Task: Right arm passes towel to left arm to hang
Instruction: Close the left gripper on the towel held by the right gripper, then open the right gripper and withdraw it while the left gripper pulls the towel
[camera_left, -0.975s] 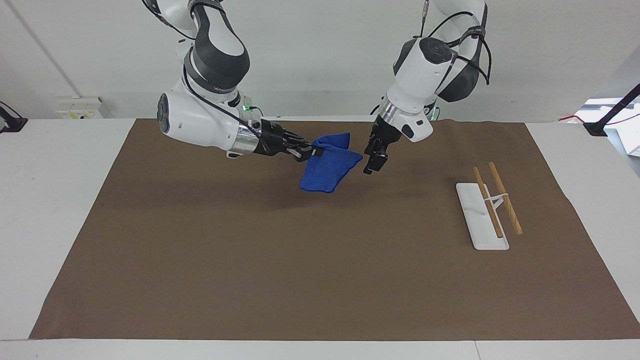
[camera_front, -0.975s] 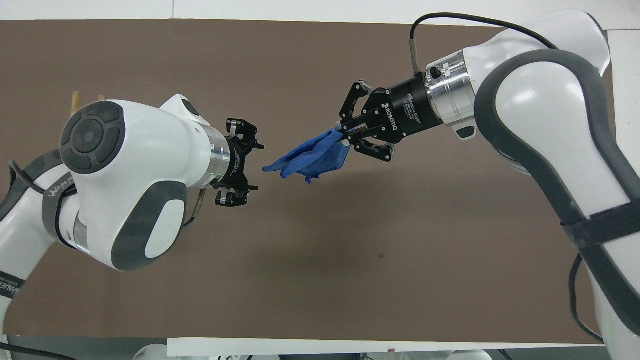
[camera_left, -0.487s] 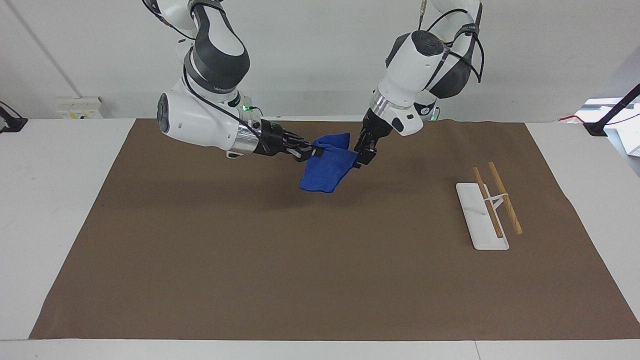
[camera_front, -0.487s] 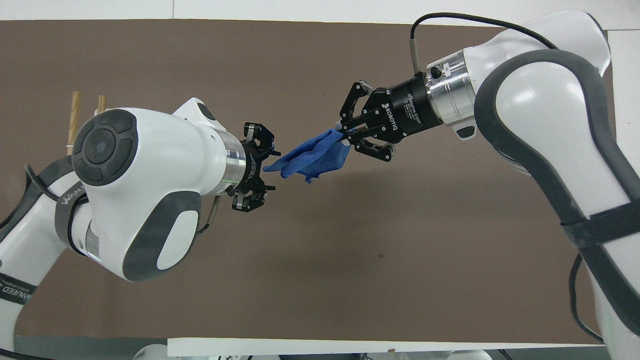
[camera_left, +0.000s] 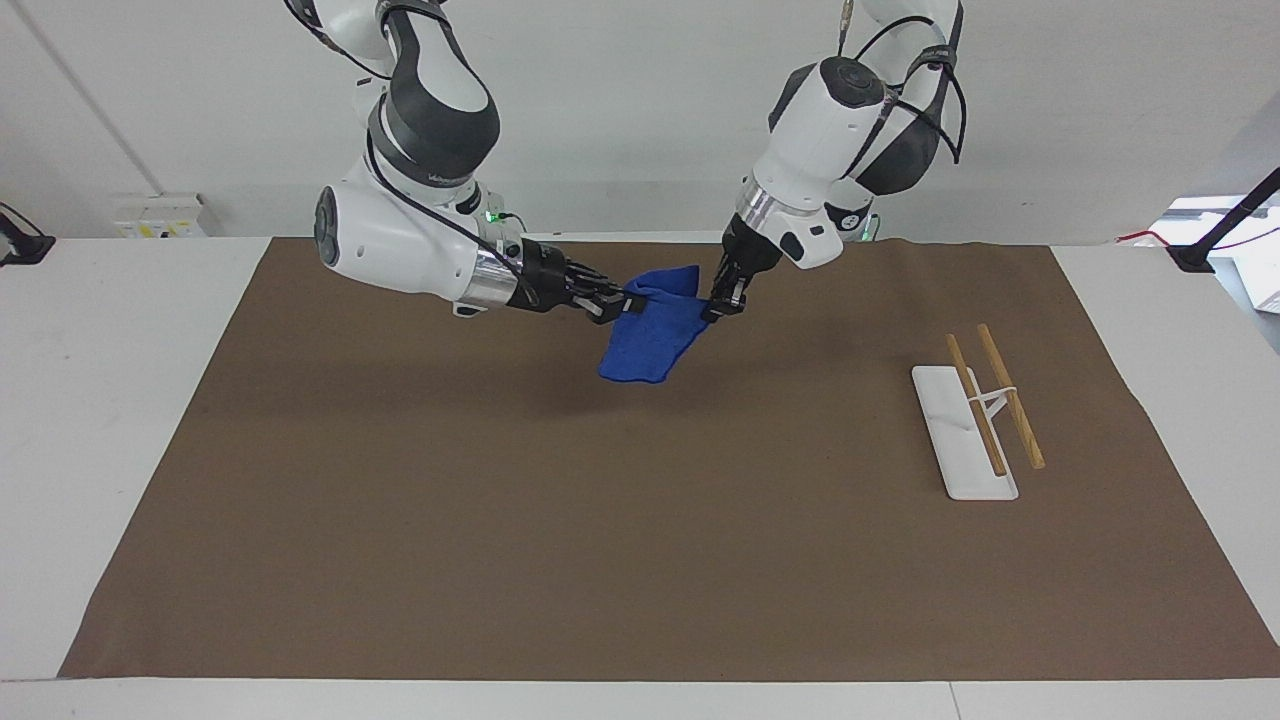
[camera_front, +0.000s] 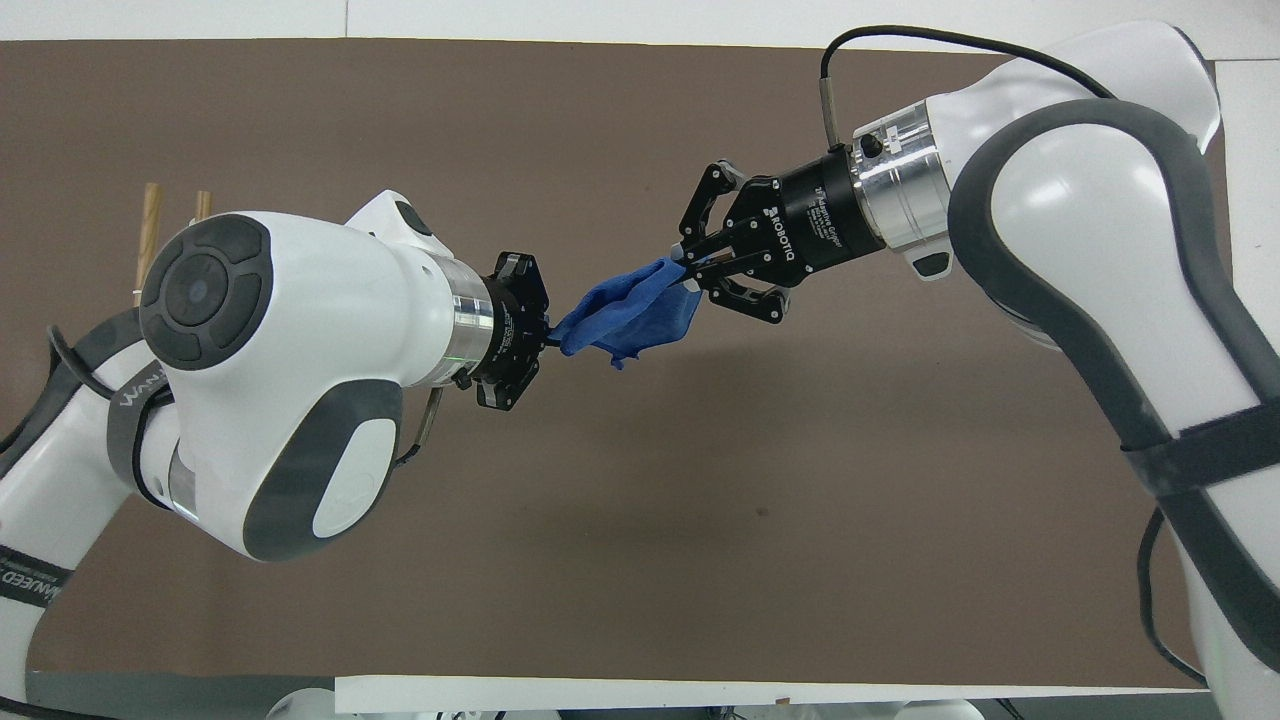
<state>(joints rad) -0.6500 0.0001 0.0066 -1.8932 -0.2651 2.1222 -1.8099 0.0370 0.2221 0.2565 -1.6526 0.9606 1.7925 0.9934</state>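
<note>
I should have my right gripper free its corner (camera_front: 679, 278) and back off, since both grippers hold the towel, before my left gripper takes it to the rack (camera_left: 967, 432).
The bright blue towel (camera_left: 655, 335) (camera_front: 625, 315) hangs in the air above the brown mat, stretched between both grippers. My right gripper (camera_left: 618, 300) (camera_front: 685, 268) is shut on one corner of it, its links splayed wide. My left gripper (camera_left: 716, 308) (camera_front: 548, 335) is shut on the opposite edge of the towel. The lower part of the cloth droops free below the two grips.
A white rack base (camera_left: 945, 440) with two wooden rods (camera_left: 1010, 395) stands on the mat toward the left arm's end of the table; its rod tips (camera_front: 150, 215) show in the overhead view. The brown mat (camera_left: 600, 540) covers most of the table.
The left gripper moved in to the towel's free edge and closed on it. The right gripper kept its hold without moving.
</note>
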